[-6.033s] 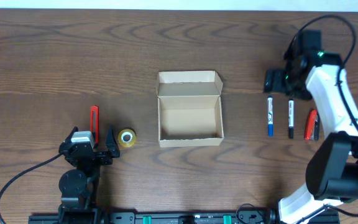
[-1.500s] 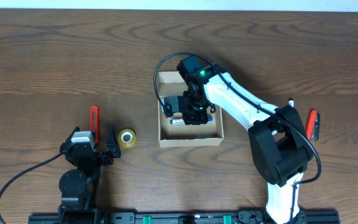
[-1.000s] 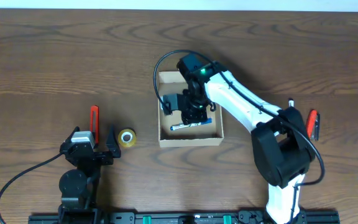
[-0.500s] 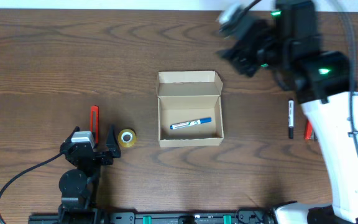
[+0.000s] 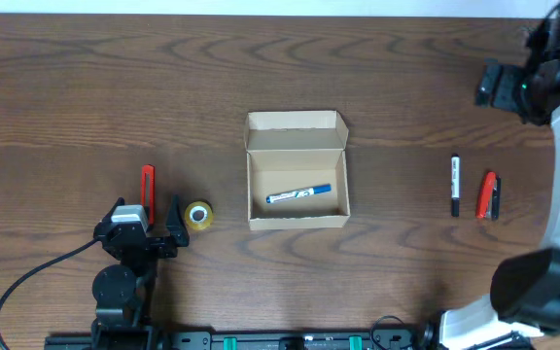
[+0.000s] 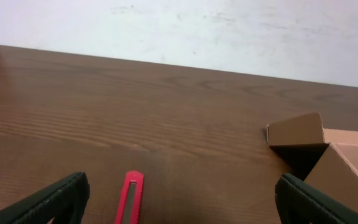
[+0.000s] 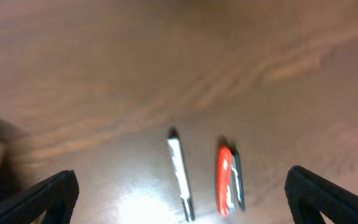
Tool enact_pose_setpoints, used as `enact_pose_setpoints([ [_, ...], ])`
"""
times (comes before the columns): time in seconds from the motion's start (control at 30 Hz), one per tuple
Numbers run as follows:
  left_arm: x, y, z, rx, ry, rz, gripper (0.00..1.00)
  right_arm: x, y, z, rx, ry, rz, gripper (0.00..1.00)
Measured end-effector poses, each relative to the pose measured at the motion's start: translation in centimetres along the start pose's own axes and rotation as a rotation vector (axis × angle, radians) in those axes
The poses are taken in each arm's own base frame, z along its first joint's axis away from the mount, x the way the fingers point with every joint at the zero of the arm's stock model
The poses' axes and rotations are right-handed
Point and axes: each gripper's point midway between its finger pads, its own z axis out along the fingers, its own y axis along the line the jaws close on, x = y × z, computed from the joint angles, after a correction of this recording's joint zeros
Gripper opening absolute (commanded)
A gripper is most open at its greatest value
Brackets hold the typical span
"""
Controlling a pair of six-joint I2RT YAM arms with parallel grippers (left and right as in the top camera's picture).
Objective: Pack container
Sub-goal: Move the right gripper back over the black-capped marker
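Observation:
I should keep lowering my right gripper's open fingers, because the black-and-white marker is lying clear of the red stapler. I should go on until the fingers are on both sides of the marker's white body (image 5: 455,176).
The tan cardboard box (image 5: 297,183) stands open mid-table, its flap lid folded back on the far side. A blue marker (image 5: 298,193) lies inside it. The box corner shows in the left wrist view (image 6: 316,146). My right gripper (image 5: 502,86) is open and empty, high at the far right, above a black-and-white marker (image 5: 455,184) and a red stapler (image 5: 489,195). Both show blurred in the right wrist view, marker (image 7: 179,173) and stapler (image 7: 227,178). My left gripper (image 5: 150,226) is open and empty at the front left.
A red utility knife (image 5: 147,185) lies ahead of the left gripper, also seen in the left wrist view (image 6: 129,198). A small roll of yellow tape (image 5: 198,215) sits to the right of that gripper. A white wall borders the far table edge.
The right gripper has left the blue marker in the box, risen out and swung to the far right. The left arm has not moved.

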Motion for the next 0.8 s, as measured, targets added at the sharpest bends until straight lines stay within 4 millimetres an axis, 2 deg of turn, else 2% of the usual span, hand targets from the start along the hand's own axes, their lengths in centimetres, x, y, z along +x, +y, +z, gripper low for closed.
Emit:
enact_pose_setpoints([
  [0.07,0.0,0.0,0.0,0.000,0.000,0.000,0.96,0.7,-0.6,1.9,0.009,0.053,0.011,0.99],
  [0.17,0.0,0.0,0.0,0.000,0.000,0.000,0.95,2.5,-0.3,4.9,0.005,0.129,0.006,0.99],
  [0.3,0.0,0.0,0.0,0.000,0.000,0.000,0.95,5.8,0.2,8.7,-0.024,0.206,0.004,0.99],
  [0.37,0.0,0.0,0.0,0.000,0.000,0.000,0.95,8.1,0.4,10.2,-0.037,0.257,0.006,0.99],
  [0.53,0.0,0.0,0.0,0.000,0.000,0.000,0.95,13.1,0.4,12.5,-0.048,0.368,0.009,0.99],
  [0.67,0.0,0.0,0.0,0.000,0.000,0.000,0.95,14.3,0.4,13.0,-0.050,0.391,0.008,0.98],
  [0.8,0.0,0.0,0.0,0.000,0.000,0.000,0.96,14.4,0.5,13.3,-0.053,0.384,0.004,0.97],
])
